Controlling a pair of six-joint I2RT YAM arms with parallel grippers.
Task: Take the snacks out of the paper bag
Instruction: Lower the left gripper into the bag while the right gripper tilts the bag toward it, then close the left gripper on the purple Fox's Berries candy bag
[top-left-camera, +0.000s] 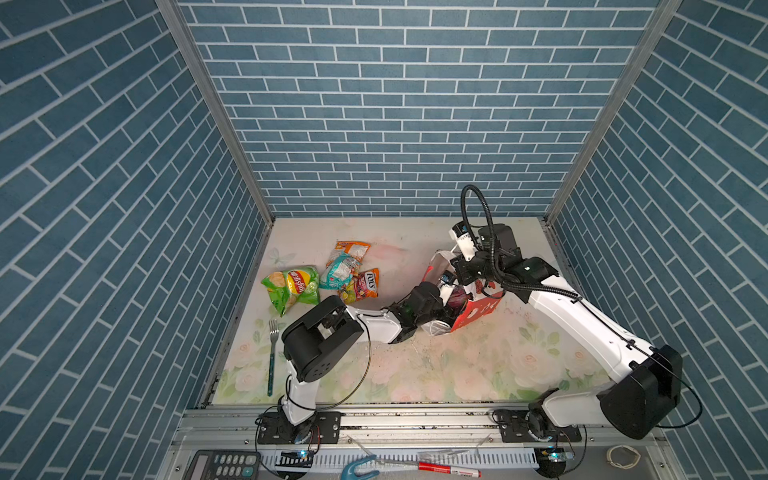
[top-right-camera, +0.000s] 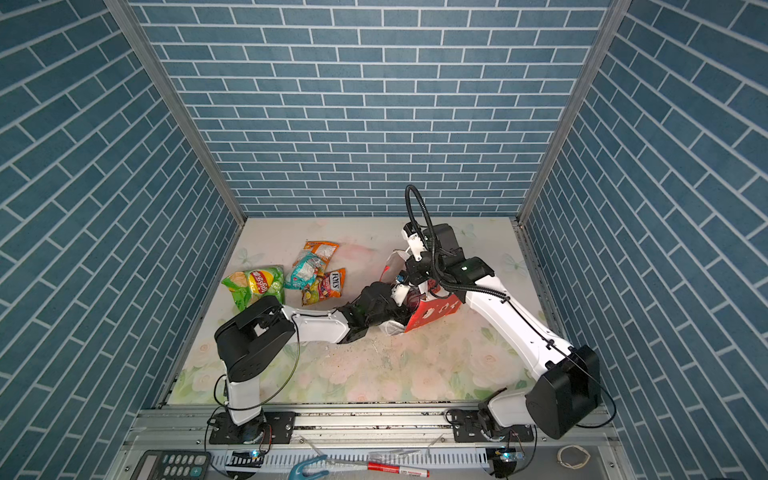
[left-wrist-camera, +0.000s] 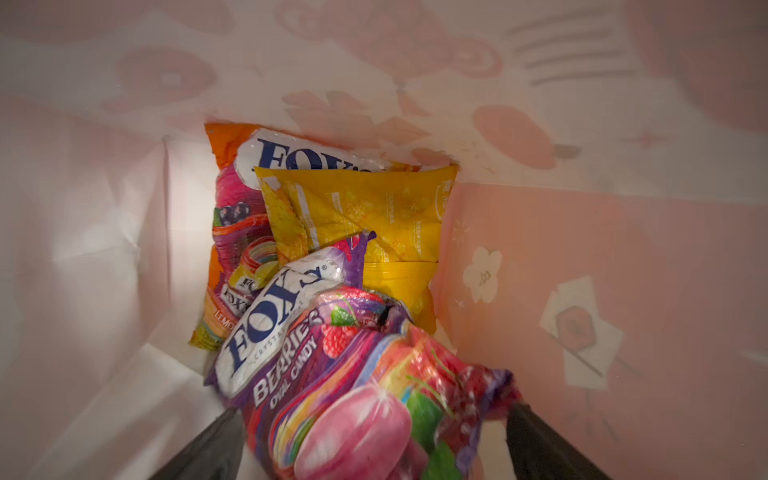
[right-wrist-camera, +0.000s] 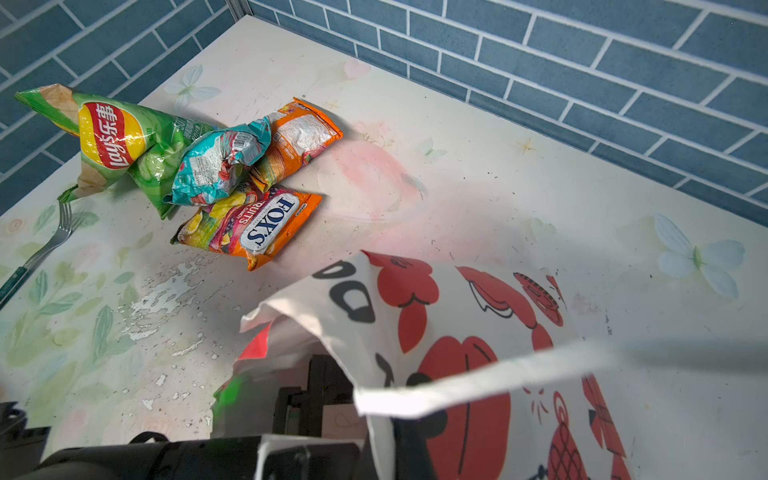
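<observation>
My left gripper should keep going deeper into the paper bag, as my open fingers are on both sides of the purple packet's near end, and pinch that end.
The paper bag lies tipped on the table, white with red prints. My right gripper is shut on its rim, holding the mouth up. My left gripper reaches inside the bag, jaws wide open. A purple FOX'S Berries packet lies between its fingers. Deeper in sit a yellow packet and an orange FOX'S packet. Several snacks lie out on the table: green Lay's, a teal-white packet, an orange-white one and an orange FOX'S.
A fork lies near the table's left edge, in front of the Lay's bag. Blue brick walls close the table on three sides. On the front ledge lie a calculator, a blue tool and a red marker.
</observation>
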